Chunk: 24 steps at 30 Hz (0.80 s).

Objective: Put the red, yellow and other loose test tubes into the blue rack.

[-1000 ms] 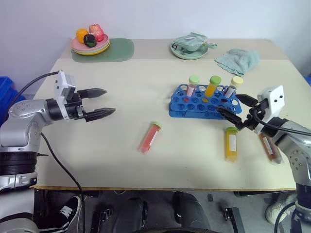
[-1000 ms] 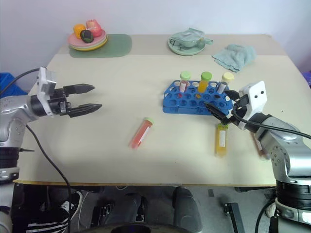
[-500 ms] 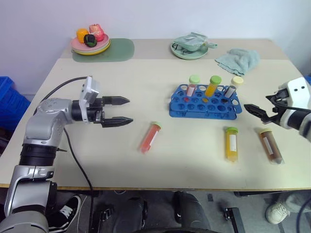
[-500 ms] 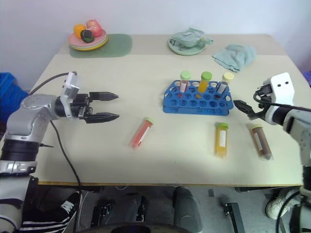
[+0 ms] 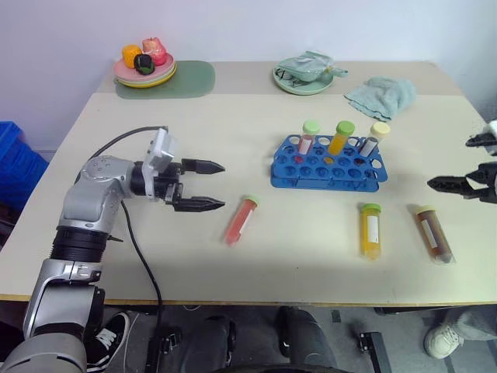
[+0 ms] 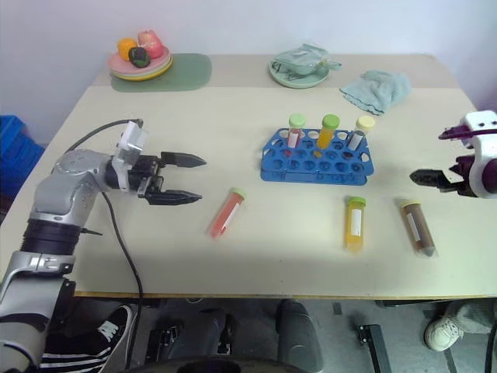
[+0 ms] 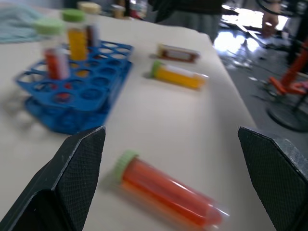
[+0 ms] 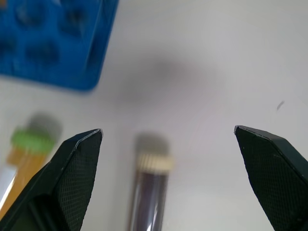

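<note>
The brown tube [image 8: 152, 190] is clear of the yellow tube and lies lengthwise between the right gripper's open fingers, so the robot should keep lowering until the fingers are on either side of the tube's body [image 5: 435, 236].
The blue rack [image 5: 326, 172] stands right of the table's centre with three capped tubes upright in its back row. Left of it the red tube [image 5: 239, 221] lies flat. The yellow tube [image 5: 370, 231] and a brown tube [image 5: 433, 232] lie in front of the rack's right end. My left gripper [image 5: 221, 185] is open and level, its fingers pointing right, just left of the red tube [image 7: 168, 192]. At the table's right edge my right gripper [image 5: 449, 163] is open and tilted down, above and beyond the brown tube [image 8: 149, 192].
A plate of toy fruit [image 5: 144, 70] on a green mat [image 5: 186, 80] sits at the back left. Further right at the back are a plate with a crumpled bag [image 5: 304, 74] and a teal cloth [image 5: 380, 95]. A blue bin [image 5: 14, 159] stands left of the table.
My left gripper has moved right toward the red tube and turned inward. My right gripper has swung right, away from the rack, and tipped downward. Both stay open.
</note>
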### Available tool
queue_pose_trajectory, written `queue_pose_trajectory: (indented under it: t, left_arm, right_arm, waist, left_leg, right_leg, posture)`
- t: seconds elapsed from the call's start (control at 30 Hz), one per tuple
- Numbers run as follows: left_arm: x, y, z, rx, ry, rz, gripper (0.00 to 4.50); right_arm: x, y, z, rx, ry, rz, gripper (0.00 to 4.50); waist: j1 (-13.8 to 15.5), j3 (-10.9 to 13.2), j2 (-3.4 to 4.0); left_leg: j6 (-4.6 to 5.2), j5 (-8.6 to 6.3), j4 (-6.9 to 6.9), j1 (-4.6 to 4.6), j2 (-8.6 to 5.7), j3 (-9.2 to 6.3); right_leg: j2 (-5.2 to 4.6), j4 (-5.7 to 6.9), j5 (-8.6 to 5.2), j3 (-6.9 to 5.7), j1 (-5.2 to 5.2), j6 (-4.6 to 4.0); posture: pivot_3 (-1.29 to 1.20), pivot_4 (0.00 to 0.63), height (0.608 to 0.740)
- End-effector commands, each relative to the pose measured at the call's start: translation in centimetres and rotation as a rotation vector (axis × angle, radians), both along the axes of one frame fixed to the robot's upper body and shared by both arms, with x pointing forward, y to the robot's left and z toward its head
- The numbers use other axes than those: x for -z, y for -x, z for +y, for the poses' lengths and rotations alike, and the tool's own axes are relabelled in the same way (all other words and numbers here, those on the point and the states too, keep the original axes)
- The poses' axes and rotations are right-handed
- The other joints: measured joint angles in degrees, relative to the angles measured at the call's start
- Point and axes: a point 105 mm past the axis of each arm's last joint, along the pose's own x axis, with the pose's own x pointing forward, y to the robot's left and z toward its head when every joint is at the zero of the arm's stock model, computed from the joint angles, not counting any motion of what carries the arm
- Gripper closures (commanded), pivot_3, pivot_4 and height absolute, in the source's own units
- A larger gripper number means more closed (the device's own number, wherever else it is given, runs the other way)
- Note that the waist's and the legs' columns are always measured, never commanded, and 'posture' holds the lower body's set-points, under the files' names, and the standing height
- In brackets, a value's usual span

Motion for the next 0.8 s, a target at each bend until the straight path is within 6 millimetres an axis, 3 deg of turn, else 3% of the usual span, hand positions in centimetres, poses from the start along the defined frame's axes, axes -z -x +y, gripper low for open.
queue_pose_trajectory:
  t: [0.03,0.5,0.8]
  left_arm:
    - [-0.6,0.1,-0.4,0.029,-0.008,-0.049,0.04]
    - [-0.5,2.1,-1.3,0.078,0.04,-0.056,0.04]
    - [-0.2,3.1,-1.5,0.09,0.037,-0.048,0.04]
  right_arm:
    - [0.1,0.3,-0.3,0.034,-0.035,0.034,0.0]
    - [3.3,1.0,0.2,-0.023,-0.018,0.196,0.0]
    - [4.1,-0.1,0.4,-0.022,0.022,0.193,0.0]
  waist:
    - [-0.1,0.0,0.01]
    - [0.0,0.0,0.01]
    - [0.0,0.0,0.02]
  left_leg:
    - [0.0,0.0,0.0,0.0,0.0,0.0]
    - [-0.01,0.0,-0.01,-0.01,0.02,-0.01]
    - [-0.01,0.0,-0.01,0.0,0.01,-0.01]
  right_leg:
    - [0.0,0.0,0.0,0.0,0.0,0.0]
    - [0.0,-0.03,0.0,0.0,-0.01,0.01]
    - [-0.01,-0.06,0.0,0.0,-0.01,0.01]
  posture:
    - [0.0,0.15,0.74]
    - [0.0,0.15,0.74]
    - [0.0,0.15,0.74]
